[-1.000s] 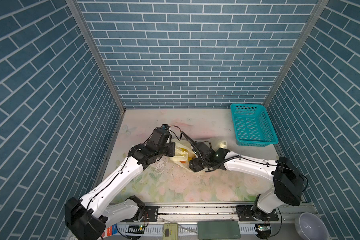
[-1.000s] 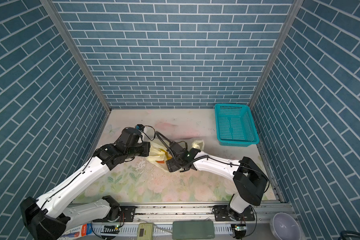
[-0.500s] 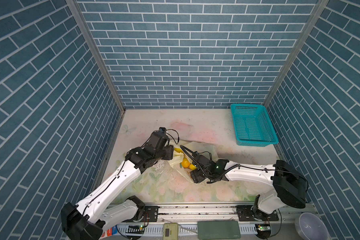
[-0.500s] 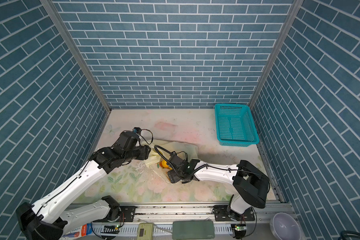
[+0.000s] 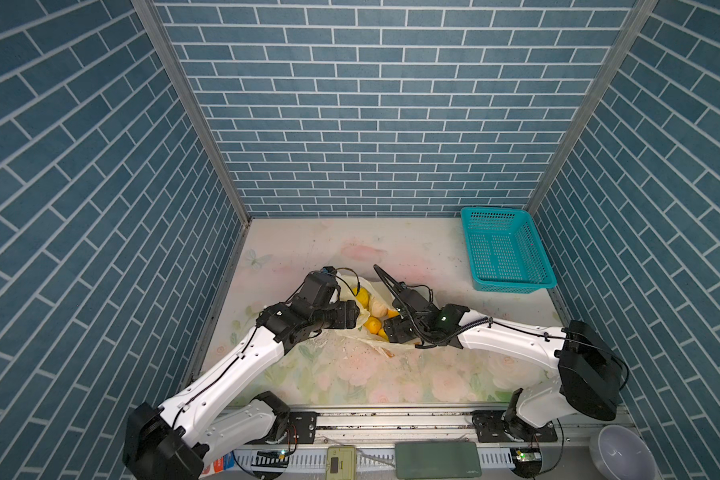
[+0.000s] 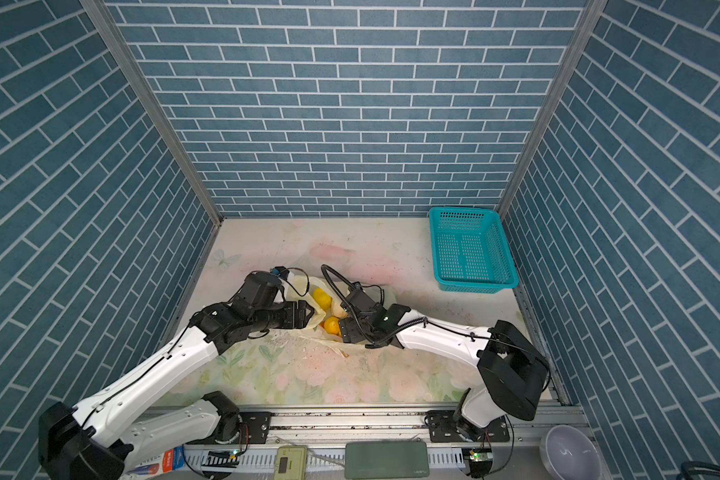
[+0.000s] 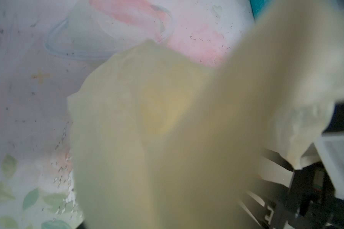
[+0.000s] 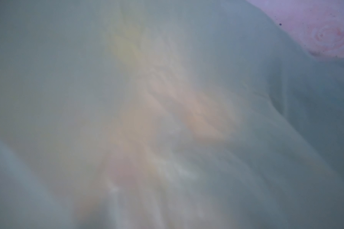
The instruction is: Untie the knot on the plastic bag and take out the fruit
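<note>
The plastic bag's opening (image 5: 373, 315) droops narrow around the fruit. My right gripper should pull the bag's rim back toward the teal basket (image 5: 505, 252) and widen the opening before it reaches in.
The plastic bag (image 5: 385, 293) (image 6: 300, 286) lies slumped mid-table with its mouth gaping upward. Fruit shows inside in both top views: a yellow lemon (image 5: 362, 297) (image 6: 321, 298), a cream piece (image 5: 377, 308) and an orange-yellow piece (image 5: 373, 324) (image 6: 332, 325). My left gripper (image 5: 356, 314) (image 6: 308, 313) sits at the bag's left side, jaws apart. My right gripper (image 5: 391, 328) (image 6: 344, 328) is at the bag's right front edge, jaws wide, nothing visibly held. Blurred bag plastic (image 7: 147, 119) (image 8: 167, 119) covers most of both wrist views and hides the jaws in the right one. The knot does not show.
A teal perforated basket (image 5: 512, 284) (image 6: 474, 286) stands at the back right by the brick wall. A grey bowl (image 5: 622, 455) sits off the table at the front right. The floral mat (image 5: 391, 374) stretches in front of the bag.
My left gripper has opened and let go of the bunched bag top. The bag has slumped and spread, so fruit now shows. Both grippers shifted slightly around the bag.
</note>
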Controlling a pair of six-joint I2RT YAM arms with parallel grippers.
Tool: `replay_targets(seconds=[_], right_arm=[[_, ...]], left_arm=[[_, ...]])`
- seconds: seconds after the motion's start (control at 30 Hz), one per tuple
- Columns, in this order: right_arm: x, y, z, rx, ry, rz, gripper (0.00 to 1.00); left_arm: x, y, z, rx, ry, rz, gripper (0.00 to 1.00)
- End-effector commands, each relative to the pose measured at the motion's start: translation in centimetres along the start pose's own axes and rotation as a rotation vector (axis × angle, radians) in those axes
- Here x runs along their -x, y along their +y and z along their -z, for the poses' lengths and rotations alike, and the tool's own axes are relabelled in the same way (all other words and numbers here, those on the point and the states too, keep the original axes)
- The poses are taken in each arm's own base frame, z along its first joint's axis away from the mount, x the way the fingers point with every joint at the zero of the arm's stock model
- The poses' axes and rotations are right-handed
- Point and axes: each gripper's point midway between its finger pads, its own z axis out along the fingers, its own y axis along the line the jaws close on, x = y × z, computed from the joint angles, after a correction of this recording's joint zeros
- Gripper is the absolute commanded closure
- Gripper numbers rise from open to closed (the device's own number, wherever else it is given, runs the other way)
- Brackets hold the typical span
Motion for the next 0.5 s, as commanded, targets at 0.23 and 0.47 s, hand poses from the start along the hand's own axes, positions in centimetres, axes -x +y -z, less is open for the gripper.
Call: replay_targets(seconds=[0.23,0.47], right_arm=[[5.3,-1.2,1.6,-0.004,-0.135,-0.094,0.15],[7.5,-5.5,1.4,-0.154,-0.174,-0.130,0.16]], left_arm=[[-0.8,2.3,-1.8,0.096,-0.007,-0.056,1.00],[-0.9,6.1,1.3,0.290,-0.063,-0.077,1.00]])
